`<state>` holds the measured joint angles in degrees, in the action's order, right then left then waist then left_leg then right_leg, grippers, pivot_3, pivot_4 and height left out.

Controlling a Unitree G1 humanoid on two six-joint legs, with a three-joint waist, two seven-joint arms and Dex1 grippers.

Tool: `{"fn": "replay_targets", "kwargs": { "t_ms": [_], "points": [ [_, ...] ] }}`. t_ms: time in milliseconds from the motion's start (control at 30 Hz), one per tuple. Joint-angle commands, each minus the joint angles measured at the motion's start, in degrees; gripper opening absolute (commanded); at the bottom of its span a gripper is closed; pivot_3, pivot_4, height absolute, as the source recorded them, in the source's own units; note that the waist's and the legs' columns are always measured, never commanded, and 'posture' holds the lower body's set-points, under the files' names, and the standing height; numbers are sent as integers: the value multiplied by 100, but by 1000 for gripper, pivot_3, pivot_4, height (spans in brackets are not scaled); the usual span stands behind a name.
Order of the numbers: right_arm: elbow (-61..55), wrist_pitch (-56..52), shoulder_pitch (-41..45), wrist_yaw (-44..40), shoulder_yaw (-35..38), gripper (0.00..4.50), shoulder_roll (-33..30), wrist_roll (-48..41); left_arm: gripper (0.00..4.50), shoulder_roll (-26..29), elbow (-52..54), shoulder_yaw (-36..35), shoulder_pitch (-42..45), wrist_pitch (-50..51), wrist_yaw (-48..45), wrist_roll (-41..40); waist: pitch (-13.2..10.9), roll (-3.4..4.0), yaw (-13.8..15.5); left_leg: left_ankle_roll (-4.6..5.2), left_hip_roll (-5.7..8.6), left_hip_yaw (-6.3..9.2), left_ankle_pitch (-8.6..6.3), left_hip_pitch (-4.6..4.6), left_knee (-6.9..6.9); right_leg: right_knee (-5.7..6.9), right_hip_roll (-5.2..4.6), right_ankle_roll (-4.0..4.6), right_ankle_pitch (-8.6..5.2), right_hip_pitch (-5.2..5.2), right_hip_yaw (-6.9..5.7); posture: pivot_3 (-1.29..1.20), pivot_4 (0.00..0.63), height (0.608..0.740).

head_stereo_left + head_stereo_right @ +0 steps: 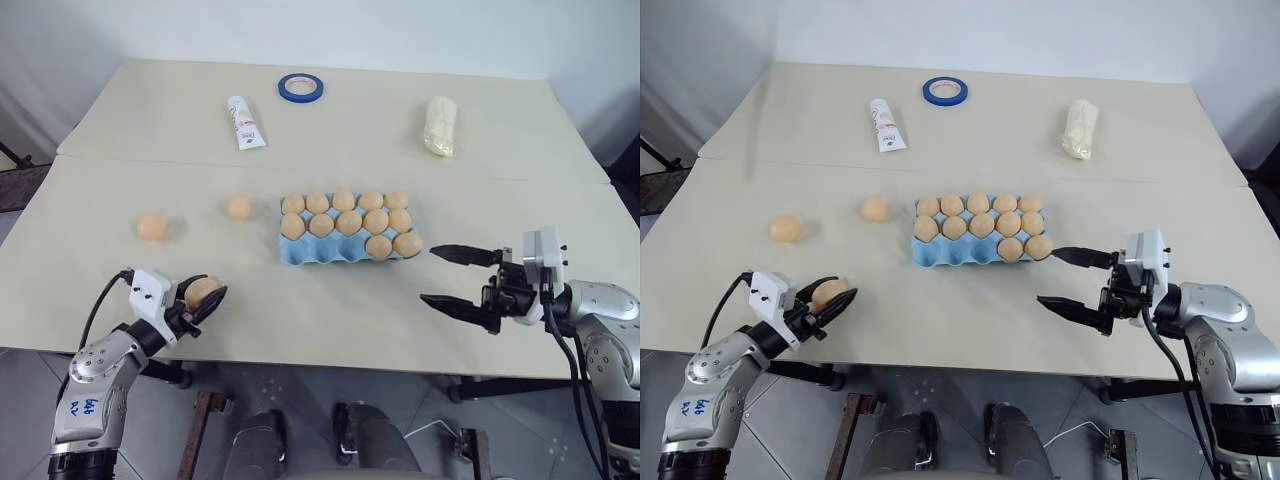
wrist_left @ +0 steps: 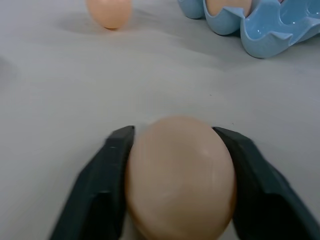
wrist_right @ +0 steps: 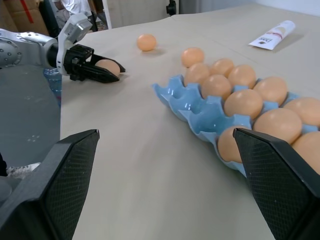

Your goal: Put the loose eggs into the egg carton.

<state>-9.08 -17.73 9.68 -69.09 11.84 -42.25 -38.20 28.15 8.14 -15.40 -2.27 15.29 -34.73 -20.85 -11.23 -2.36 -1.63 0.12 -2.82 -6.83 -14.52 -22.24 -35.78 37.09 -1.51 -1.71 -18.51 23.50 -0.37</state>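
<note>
The left gripper's fingers grip the egg's opposite sides (image 1: 203,292), so it should keep carrying that egg until it sits in the empty cup (image 1: 350,247) beside the carton's front eggs.
My left gripper (image 1: 207,294) is shut on a pale orange egg (image 2: 180,177) near the table's front left edge, with a black finger (image 2: 102,185) against each side of it. Two more loose eggs (image 1: 152,226) (image 1: 239,207) lie on the table left of the egg carton (image 1: 298,256). The carton is a light blue tray at the table's middle holding several eggs, and its front left cups are bare. My right gripper (image 1: 428,274) hovers open to the right of the carton, pointing at it, with nothing between its fingers.
A blue tape roll (image 1: 300,87), a white tube (image 1: 244,122) and a pale wrapped bundle (image 1: 440,124) lie at the back of the table. A seam (image 1: 150,160) runs across between the two tabletops. The front edge (image 1: 320,362) is close under both grippers.
</note>
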Motion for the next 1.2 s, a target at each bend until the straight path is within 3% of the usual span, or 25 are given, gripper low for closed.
{"fn": "replay_targets", "kwargs": {
  "t_ms": [33,200,367,833,1000,1200],
  "points": [
    [-22,127,54,-21,204,4500,-70,-5,1711,239,154,-135,240,-21,-127,-109,0,0,2,0,0,0,0,0,0,0,0,0,0,0,0,0,150,740],
    [93,249,104,27,242,4500,-44,86,1711,544,343,98,1253,290,-350,-302,0,0,17,-2,1,2,1,-1,-8,9,-1,0,0,-1,-3,0,150,740],
    [47,326,62,106,309,4500,-6,70,1711,387,9,576,2562,538,-464,-345,0,0,20,4,6,1,5,-4,-15,9,-4,-7,4,-4,-3,0,150,740],
    [-381,381,-253,575,450,4500,238,31,1711,-1176,-2713,2145,4732,-383,-1812,164,0,0,5,-11,7,-7,19,5,-35,46,9,-14,2,0,7,0,150,740],
    [-616,403,-528,781,570,4500,271,30,1711,-1558,-4135,2269,5362,-1022,-2030,545,-1,0,21,-6,15,-2,21,1,-39,43,6,-21,4,-1,8,0,150,740],
    [-815,393,-738,961,635,4500,293,17,1711,-1767,-4639,2265,5586,-1233,-2313,665,-1,0,-4,-9,11,-6,19,-4,-33,38,8,-25,3,6,10,0,150,740]
  ]
}}
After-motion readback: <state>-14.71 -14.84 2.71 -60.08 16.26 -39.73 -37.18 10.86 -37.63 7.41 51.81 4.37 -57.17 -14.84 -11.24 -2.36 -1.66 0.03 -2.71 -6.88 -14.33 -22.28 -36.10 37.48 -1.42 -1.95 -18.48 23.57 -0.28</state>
